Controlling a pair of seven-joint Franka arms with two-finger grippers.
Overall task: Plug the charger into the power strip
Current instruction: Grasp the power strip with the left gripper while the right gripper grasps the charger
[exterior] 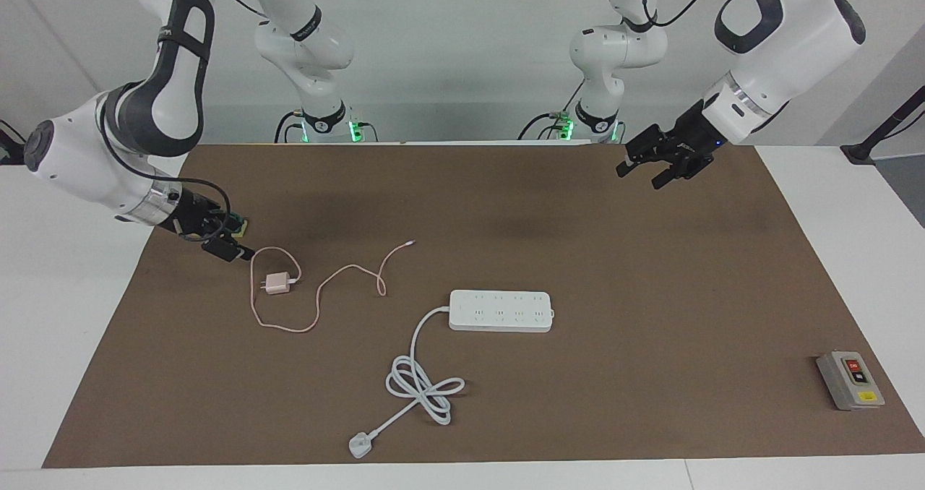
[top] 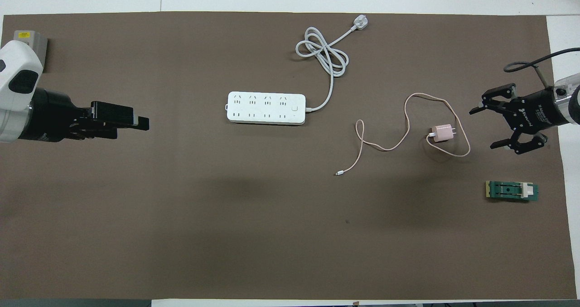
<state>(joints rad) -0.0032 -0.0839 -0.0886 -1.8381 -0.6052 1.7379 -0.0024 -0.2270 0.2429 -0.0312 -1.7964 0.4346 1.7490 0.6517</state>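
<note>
The loose thin pink cable [top: 389,150] will drag along behind the charger when I carry it, because the cable's white end [top: 432,135] is in the charger.
The pale pink charger [exterior: 276,283] [top: 442,132] lies on the brown mat with its thin pink cable [exterior: 318,309] [top: 408,117] looped around it. The white power strip [exterior: 500,311] [top: 266,108] lies at the mat's middle, sockets up. My right gripper [exterior: 235,250] [top: 485,128] is open and empty, low over the mat just beside the charger toward the right arm's end, not touching it. My left gripper [exterior: 645,172] [top: 136,121] is open and empty, raised over the mat toward the left arm's end, well away from the strip.
The strip's thick white cord [exterior: 419,385] [top: 324,53] coils to a white plug [exterior: 359,445] [top: 360,23] farther from the robots. A grey button box [exterior: 850,380] [top: 29,42] sits at the left arm's end. A small green block [top: 512,191] lies near my right gripper.
</note>
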